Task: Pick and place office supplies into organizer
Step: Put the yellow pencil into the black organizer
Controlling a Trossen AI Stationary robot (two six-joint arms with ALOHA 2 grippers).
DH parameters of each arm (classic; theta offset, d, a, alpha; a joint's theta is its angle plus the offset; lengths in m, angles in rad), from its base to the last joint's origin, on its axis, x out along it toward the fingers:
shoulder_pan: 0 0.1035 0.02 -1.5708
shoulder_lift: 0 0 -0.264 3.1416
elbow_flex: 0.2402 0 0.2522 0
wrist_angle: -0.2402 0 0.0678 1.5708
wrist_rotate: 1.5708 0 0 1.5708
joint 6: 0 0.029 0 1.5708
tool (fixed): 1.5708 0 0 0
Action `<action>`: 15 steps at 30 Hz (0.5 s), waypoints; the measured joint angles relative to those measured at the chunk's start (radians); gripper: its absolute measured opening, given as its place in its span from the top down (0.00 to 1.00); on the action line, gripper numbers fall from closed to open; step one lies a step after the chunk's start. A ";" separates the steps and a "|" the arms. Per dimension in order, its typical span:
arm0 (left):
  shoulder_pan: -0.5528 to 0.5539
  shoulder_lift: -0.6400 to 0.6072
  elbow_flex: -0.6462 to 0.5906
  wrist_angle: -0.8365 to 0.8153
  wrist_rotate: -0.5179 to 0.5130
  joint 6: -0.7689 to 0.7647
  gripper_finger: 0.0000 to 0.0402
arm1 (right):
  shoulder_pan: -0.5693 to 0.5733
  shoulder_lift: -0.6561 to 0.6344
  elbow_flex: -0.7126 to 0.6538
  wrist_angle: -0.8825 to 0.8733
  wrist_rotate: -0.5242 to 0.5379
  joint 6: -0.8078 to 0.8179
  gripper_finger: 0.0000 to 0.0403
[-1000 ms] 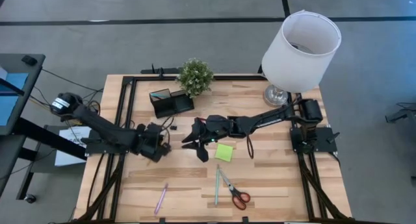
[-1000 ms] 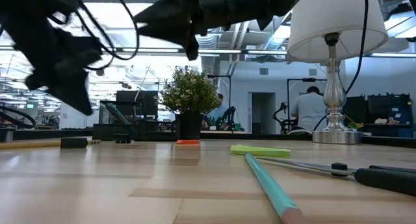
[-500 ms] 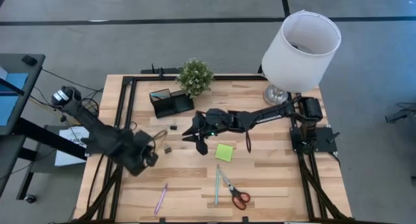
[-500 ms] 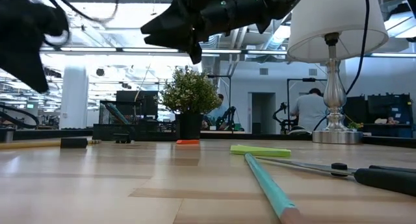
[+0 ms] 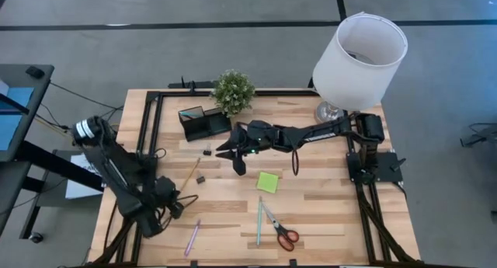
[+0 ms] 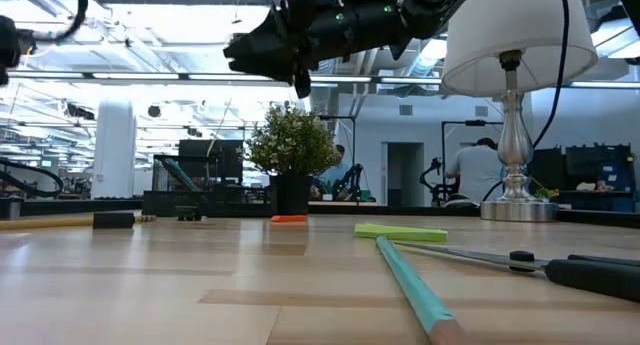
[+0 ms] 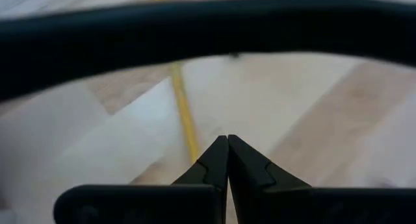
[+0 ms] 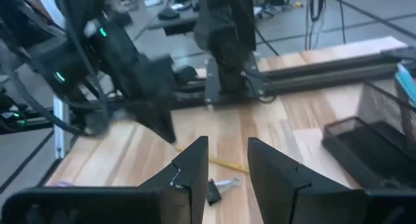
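My left gripper's fingers are closed beside the yellow pencil (image 7: 193, 149). Next, I open them, put them on both sides of the pencil's near end (image 5: 184, 187) and close them before lifting.
The black organizer (image 5: 203, 122) stands at the far middle of the table, beside the potted plant (image 5: 233, 91). A yellow pencil (image 5: 190, 172) and two small black pieces (image 5: 207, 151) (image 5: 199, 179) lie on the wood near it. Toward the near edge lie a lime-green sticky note (image 5: 268, 182), a teal pen (image 5: 259, 220), red-handled scissors (image 5: 281, 229) and a pink pen (image 5: 192, 237). My right gripper (image 5: 230, 154) hovers open and empty above the table, just near-right of the organizer. My left gripper (image 5: 177, 208) is shut and empty at the near left, its tips (image 7: 227, 143) over bare wood beside the pencil (image 7: 184, 113).
A tall lamp with a white shade (image 5: 359, 60) stands at the far right corner. Black frame rails (image 5: 151, 136) run along the table's left and right sides. Bare wood lies between the organizer and the sticky note.
My left gripper has swung from the table's middle toward the near left edge, turning as it went, still shut. This uncovered the yellow pencil and one of the small black pieces. My right gripper has drifted toward the far edge, nearer the organizer, still open.
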 joint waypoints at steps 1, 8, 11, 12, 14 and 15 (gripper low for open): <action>0.000 0.027 0.000 0.000 0.000 -0.010 1.00 | 0.004 0.000 0.000 0.008 0.000 -0.003 0.75; 0.000 0.135 0.000 -0.006 0.017 -0.022 1.00 | 0.019 0.000 0.000 0.091 -0.003 -0.007 0.75; 0.000 0.133 0.000 -0.002 0.014 -0.022 0.99 | 0.018 0.000 0.000 0.111 -0.002 -0.007 0.75; 0.000 0.131 0.000 -0.002 0.005 -0.022 0.98 | 0.017 0.000 0.000 0.111 -0.002 -0.007 0.75; 0.000 0.131 0.000 -0.003 -0.007 -0.031 0.95 | 0.014 0.000 0.000 0.111 -0.002 -0.007 0.75; 0.000 0.131 0.000 -0.004 -0.007 -0.033 0.94 | 0.014 0.000 0.000 0.111 -0.002 -0.007 0.75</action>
